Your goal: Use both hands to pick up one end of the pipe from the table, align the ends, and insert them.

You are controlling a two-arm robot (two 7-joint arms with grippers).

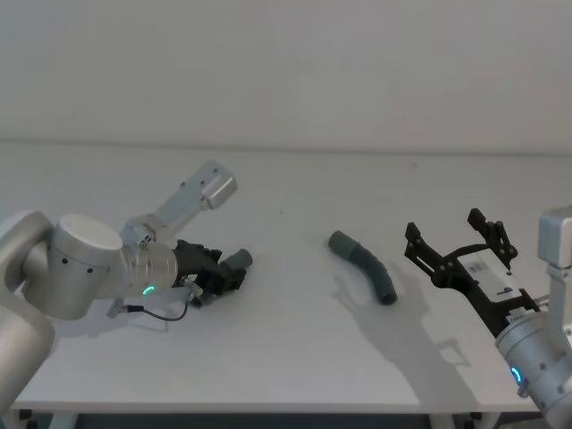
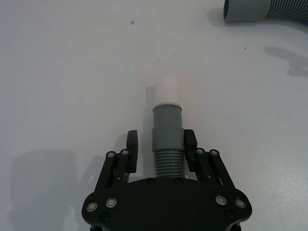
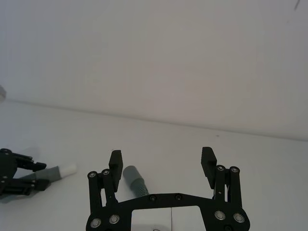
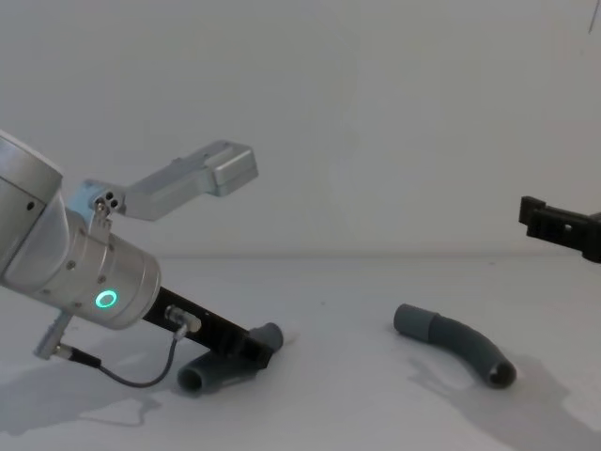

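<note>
The second pipe piece lies curved (image 4: 462, 345) along its ribs, so I expect its grey end (image 4: 414, 322) to bend into line when I push it onto the white tip.
One pipe piece (image 2: 167, 130) lies on the table (image 1: 286, 357) at the left, its white-tipped end (image 2: 169, 89) pointing away from my left gripper (image 2: 161, 139). That gripper is open and low over the table, one finger on each side of the ribbed part, with a gap still showing on one side. In the head view the left gripper (image 1: 225, 271) sits around this piece (image 1: 239, 260). The second pipe piece (image 1: 364, 265) lies free mid-table, curved, with plain grey ends. My right gripper (image 1: 456, 237) hovers open to its right, holding nothing.
A plain wall rises behind the table's far edge (image 1: 286, 150). The table's front edge (image 1: 268, 407) runs close to my body. Bare tabletop stretches between the two pipe pieces. The second piece's open end (image 2: 248, 10) shows ahead of the left gripper.
</note>
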